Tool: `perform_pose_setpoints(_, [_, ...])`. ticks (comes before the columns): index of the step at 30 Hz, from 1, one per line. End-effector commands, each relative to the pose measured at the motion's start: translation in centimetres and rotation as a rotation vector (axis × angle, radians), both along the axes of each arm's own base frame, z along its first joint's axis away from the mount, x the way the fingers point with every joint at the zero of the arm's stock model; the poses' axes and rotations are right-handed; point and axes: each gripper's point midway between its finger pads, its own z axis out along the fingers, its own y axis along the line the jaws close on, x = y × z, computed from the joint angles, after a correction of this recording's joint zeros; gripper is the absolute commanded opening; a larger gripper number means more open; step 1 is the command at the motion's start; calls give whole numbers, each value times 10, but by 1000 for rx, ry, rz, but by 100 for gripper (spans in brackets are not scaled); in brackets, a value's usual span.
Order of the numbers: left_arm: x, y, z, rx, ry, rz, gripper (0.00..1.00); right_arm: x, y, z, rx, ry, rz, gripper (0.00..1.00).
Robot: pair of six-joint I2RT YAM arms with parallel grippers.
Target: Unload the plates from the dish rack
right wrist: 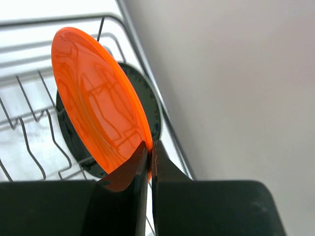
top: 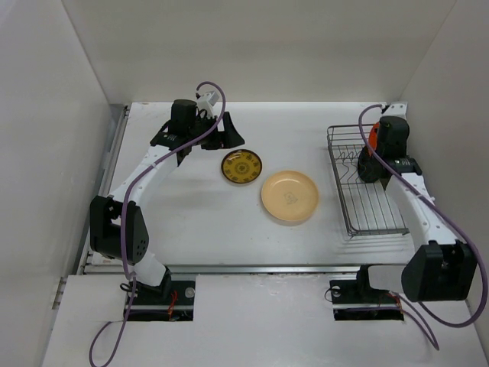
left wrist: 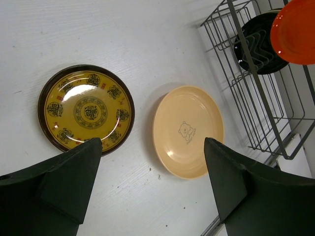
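Note:
I should go on moving my open left gripper toward the free opposite rim (right wrist: 65,37) before I close it there, while my right gripper holds the orange-red plate (right wrist: 98,96) by one edge.
My right gripper (right wrist: 149,147) is shut on the rim of a glossy orange-red plate (right wrist: 98,103), held upright over the far end of the silver wire dish rack (top: 378,232). A dark plate (right wrist: 152,113) stands in the rack just behind it. In the top view the right gripper (top: 370,157) is above the rack. A tan-yellow plate (top: 289,196) and a yellow patterned plate with a dark rim (top: 241,167) lie flat on the table. My left gripper (top: 221,134) is open and empty at the far side; in its wrist view (left wrist: 152,147) both plates lie below it.
White walls enclose the table on the left, back and right; the right wall is close beside the rack. The left wrist view shows the rack (left wrist: 264,98) with the dark plate (left wrist: 256,44) in it and the orange plate (left wrist: 295,29) held above it.

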Motion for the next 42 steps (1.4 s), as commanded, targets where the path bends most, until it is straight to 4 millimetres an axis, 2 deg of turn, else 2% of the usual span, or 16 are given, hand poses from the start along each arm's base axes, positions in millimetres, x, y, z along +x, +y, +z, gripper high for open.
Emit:
perform_pose_setpoints(1, [-6, -4, 22, -43, -58, -48, 82, 0, -6, 49, -15, -202, -34, 0])
perform_pose_setpoints(2, [-6, -6, 25, -54, -68, -62, 82, -5, -3, 55, -6, -225, -12, 0])
perform_pose_setpoints(3, [-11, -11, 28, -75, -71, -98, 82, 1, 10, 60, 39, -254, 64, 0])
perform_pose_setpoints(5, [-16, -17, 29, -107, -85, -149, 82, -4, 30, 68, 103, -278, 178, 0])
perform_pose_setpoints(6, [-23, -24, 35, -139, -94, -206, 82, 1, 58, 74, 184, -294, 328, 0])
perform_pose_setpoints(9, [-31, -31, 40, -181, -121, -280, 82, -9, 105, 74, 301, -262, 565, 0])
perform_pose_setpoints(10, [-37, -33, 40, -197, -118, -313, 82, -14, 129, 78, 350, -255, 692, 0])
perform_pose_setpoints(11, [-39, -35, 43, -212, -121, -329, 82, -19, 144, 72, 383, -220, 753, 0])
perform_pose_setpoints(13, [-41, -37, 39, -221, -112, -350, 82, -27, 173, 75, 434, -205, 892, 0])
perform_pose_setpoints(18, [-45, -41, 39, -242, -120, -393, 82, -43, 226, 67, 520, -113, 1106, 0])
perform_pose_setpoints(22, [-47, -42, 41, -244, -143, -422, 81, -48, 257, 59, 553, -54, 1194, 0])
perform_pose_setpoints(27, [-50, -44, 33, -226, -146, -450, 79, -39, 287, 53, 567, 0, 1267, 0])
perform_pose_setpoints(34, [-62, -55, 28, -179, -166, -510, 73, -21, 305, 52, 571, 16, 1296, 0])
perform_pose_setpoints(37, [-64, -56, 24, -163, -167, -519, 71, -14, 308, 61, 566, 1, 1301, 0])
perform_pose_setpoints(38, [-64, -56, 24, -163, -167, -519, 71, -12, 308, 56, 571, 15, 1297, 0])
perform_pose_setpoints(42, [-67, -59, 22, -158, -165, -531, 67, -9, 317, 67, 573, -1, 1330, 0])
